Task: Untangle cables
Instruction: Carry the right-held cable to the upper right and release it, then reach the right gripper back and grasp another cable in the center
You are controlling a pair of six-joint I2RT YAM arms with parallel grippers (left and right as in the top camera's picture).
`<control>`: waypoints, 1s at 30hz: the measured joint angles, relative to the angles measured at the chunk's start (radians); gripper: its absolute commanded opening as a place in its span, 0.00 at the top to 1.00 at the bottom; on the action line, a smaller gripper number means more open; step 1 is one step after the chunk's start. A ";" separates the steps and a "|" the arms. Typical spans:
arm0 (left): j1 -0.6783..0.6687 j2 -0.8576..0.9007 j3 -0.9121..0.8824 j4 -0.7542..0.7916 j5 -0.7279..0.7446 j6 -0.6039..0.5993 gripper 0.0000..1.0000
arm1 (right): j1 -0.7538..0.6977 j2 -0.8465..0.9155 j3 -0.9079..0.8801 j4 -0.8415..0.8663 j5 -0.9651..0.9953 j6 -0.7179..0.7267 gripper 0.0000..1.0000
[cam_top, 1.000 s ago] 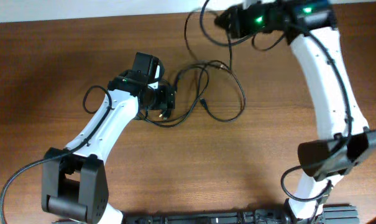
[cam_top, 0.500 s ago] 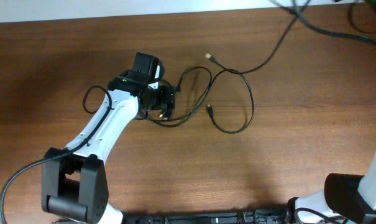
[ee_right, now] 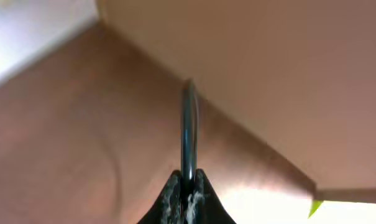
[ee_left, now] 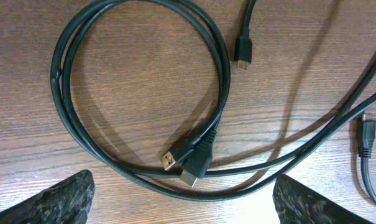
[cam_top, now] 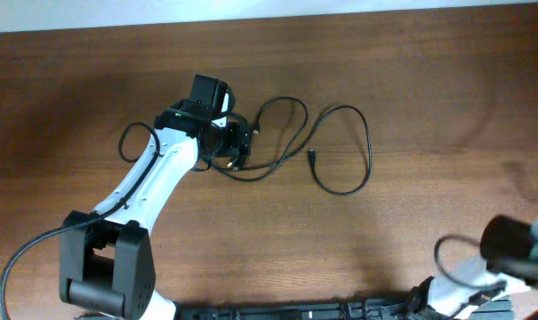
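The black cable in my right gripper is clear of the crossed cables. I keep carrying it until it gets to the open wood, and let go there.
Thin black cables lie on the wooden table in the overhead view. One loops from the left gripper toward the middle. Another curves right in a wide loop with a small plug at its end. My left gripper is open and hovers just above a coiled cable whose two plugs lie side by side between the fingers. My right gripper is shut on a black cable that stands straight up from the fingertips. It is out of the overhead view.
The table's far edge meets a white strip at the top. The right arm's base link sits at the lower right. A separate small plug and another connector lie near the coil.
The right arm has swung from the top of the overhead view out past the right edge, carrying one cable away. The remaining loop has shifted right. The left arm has not moved.
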 measured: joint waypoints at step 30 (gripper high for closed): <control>0.000 0.000 0.000 -0.015 0.000 0.000 0.07 | -0.019 0.165 -0.492 0.094 -0.661 -0.033 0.60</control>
